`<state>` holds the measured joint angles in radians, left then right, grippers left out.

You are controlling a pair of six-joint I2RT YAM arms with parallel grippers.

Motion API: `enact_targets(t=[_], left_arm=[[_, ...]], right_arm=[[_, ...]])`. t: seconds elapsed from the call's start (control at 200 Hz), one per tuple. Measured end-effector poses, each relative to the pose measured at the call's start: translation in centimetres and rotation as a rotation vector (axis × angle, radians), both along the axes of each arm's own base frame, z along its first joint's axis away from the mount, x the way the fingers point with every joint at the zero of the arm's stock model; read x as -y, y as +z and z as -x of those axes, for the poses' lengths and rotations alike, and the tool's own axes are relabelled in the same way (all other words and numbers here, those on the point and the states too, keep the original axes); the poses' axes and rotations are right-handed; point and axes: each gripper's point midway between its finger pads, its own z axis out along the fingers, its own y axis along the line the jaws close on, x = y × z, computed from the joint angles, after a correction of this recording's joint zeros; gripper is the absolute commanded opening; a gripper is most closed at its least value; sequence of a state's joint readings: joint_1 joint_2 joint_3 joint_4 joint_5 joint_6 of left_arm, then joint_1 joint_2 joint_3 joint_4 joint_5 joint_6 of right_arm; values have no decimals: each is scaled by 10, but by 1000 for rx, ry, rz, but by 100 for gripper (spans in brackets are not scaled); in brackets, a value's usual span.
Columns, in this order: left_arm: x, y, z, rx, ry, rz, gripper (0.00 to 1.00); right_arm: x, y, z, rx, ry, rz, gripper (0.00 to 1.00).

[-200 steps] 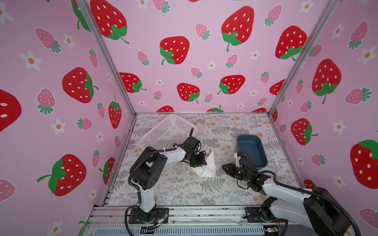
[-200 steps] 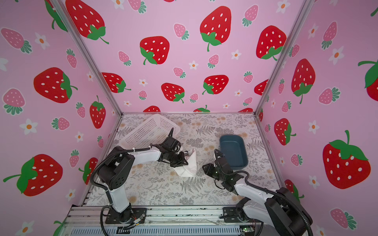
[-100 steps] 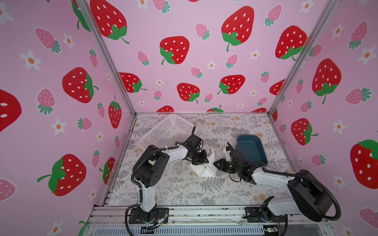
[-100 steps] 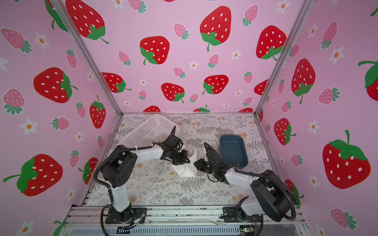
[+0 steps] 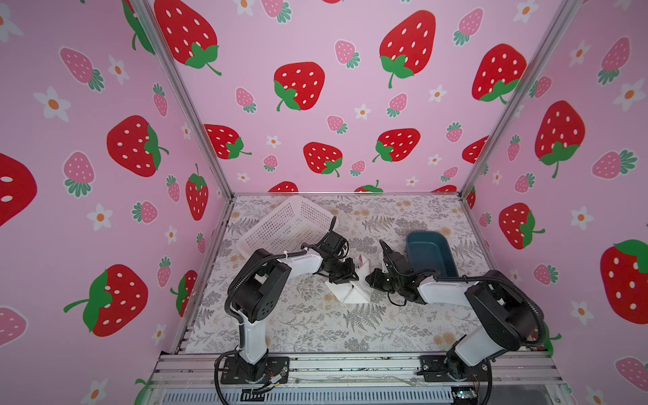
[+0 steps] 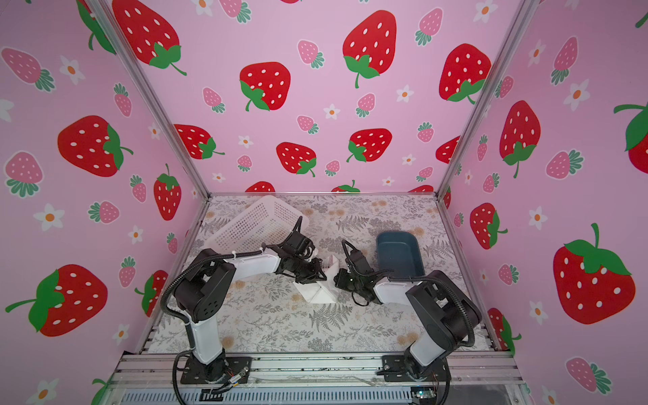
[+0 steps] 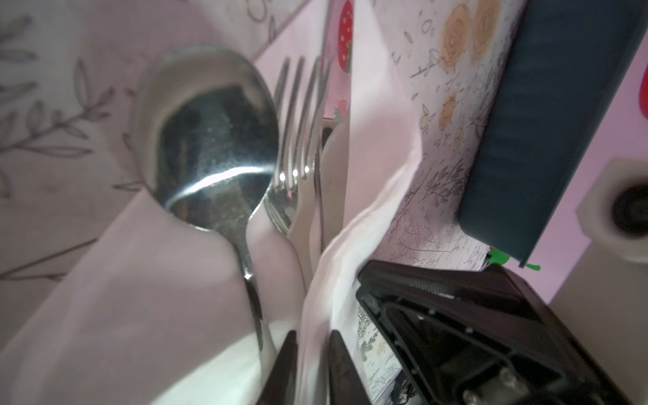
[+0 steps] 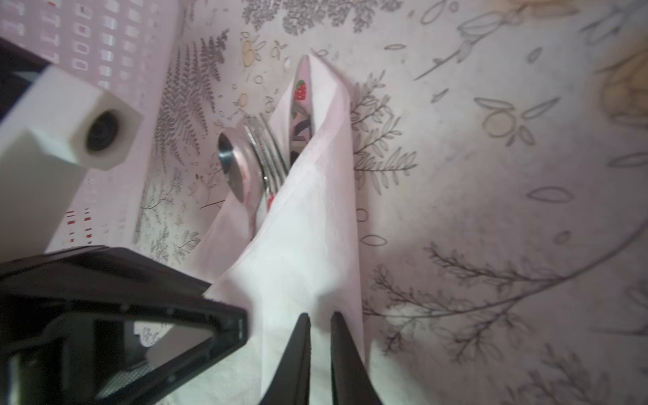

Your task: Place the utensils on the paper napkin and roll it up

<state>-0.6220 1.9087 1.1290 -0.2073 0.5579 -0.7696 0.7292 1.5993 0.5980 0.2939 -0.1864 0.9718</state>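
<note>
I should open my left gripper, pinch the napkin's raised fold closer in and hold it over the spoon's handle, because the fold stands next to the spoon's uncovered handle.
The white paper napkin lies mid-table, folded into a pouch around the utensils. They are a shiny spoon, a fork and a knife blade; their heads stick out and the handles are hidden in the folds. My left gripper pinches a raised fold of the napkin from the left. From the right, my right gripper has its narrow jaws on the napkin's other flap. The two grippers almost touch.
A white perforated basket stands tilted at the back left, just behind the left arm. A dark blue tub sits right of the right wrist. The floral tablecloth runs on toward the front rail.
My right gripper has swung from the front right in to the napkin and narrowed its jaws on it. The napkin's standing flap has come down lower. The left gripper stayed on the napkin.
</note>
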Motion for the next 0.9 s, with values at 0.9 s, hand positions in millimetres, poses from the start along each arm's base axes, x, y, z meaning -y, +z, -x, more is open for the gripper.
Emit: enact_targets(t=[0.9], left_arm=[[-9, -1, 11, 8, -9, -33, 10]], right_arm=[[6, 46, 26, 65, 36, -168, 13]])
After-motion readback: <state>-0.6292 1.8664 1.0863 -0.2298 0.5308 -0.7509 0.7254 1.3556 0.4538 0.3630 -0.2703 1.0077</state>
